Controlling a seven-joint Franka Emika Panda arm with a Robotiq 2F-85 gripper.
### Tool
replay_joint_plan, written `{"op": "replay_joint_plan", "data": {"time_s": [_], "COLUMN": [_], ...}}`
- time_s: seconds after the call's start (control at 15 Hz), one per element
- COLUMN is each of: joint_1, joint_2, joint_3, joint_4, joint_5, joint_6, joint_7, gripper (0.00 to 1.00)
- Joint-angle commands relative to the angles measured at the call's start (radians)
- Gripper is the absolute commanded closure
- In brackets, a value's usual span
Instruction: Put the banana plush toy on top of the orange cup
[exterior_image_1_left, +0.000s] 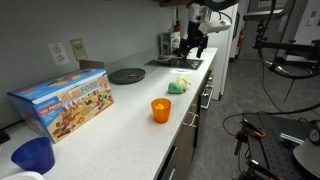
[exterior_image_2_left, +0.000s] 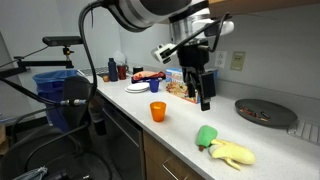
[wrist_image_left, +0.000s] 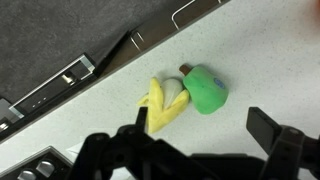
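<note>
The banana plush toy, the closed end of its yellow peel free of the green toy, is still below and to one side of my gripper's open fingers, so next I need to move over it and lower until they straddle the peel.
The banana plush toy lies on the white counter, with a pale yellow peel and a white inside. It shows in both exterior views. The orange cup stands upright near the counter's front edge, well apart from the toy. My gripper is open and empty. It hangs above the counter close to the toy, with the toy just beyond its fingertips in the wrist view. In both exterior views the gripper is raised above the counter.
A colourful toy box and a dark blue cup stand at one end of the counter. A black round plate lies near the wall. Bottles and dishes sit further along. The drawer fronts run below the counter edge.
</note>
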Motion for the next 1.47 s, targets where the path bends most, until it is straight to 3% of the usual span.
{"op": "replay_joint_plan", "data": {"time_s": [0.0,0.8,1.4], "joint_1": [-0.015,0.002,0.026], "joint_2": [0.121,0.345,0.456], "joint_3": [-0.021,-0.134,-0.150], "joint_4": [0.093,0.195,0.205], "joint_5": [-0.020,0.000,0.017], "joint_6": [0.027,0.066,0.225], "joint_7": [0.073,0.244,0.243], "gripper": [0.00,0.00,0.00]}}
